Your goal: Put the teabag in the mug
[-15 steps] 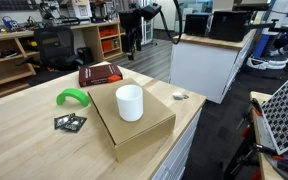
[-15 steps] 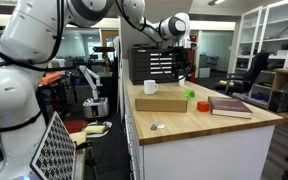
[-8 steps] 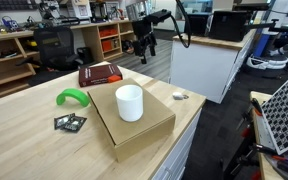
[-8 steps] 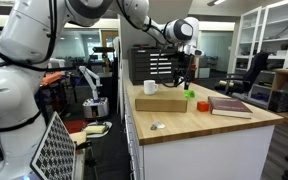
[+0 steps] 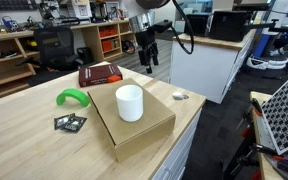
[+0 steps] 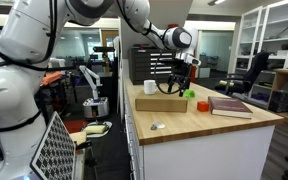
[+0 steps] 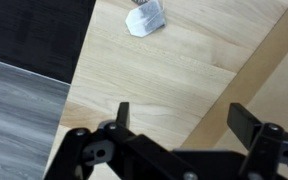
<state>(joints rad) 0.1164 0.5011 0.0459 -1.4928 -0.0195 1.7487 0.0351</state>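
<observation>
Next, my gripper swings back toward my base to get above the teabag (image 5: 180, 96), which is off near the table edge, before it goes down. It is over wood (image 7: 169, 100) beside the cardboard box now.
The teabag (image 5: 180, 96) is a small pale pouch lying on the wooden table near its edge; it also shows in an exterior view (image 6: 158, 126) and at the top of the wrist view (image 7: 145, 20). The white mug (image 5: 130, 103) stands upright on a flat cardboard box (image 5: 144, 127), and shows in an exterior view (image 6: 150, 88) too. My gripper (image 5: 147, 58) hangs in the air above the table, behind the box and apart from the teabag. In the wrist view the gripper (image 7: 184, 118) is open and empty.
A red book (image 5: 100, 74) lies at the far side of the table. A green curved object (image 5: 72, 97) and flat black packets (image 5: 70, 123) lie beside the box. The table edge runs close to the teabag. A white cabinet (image 5: 209, 65) stands beyond.
My gripper has moved down and towards the table, nearer to the box and the teabag. The mug, teabag and other things have not moved.
</observation>
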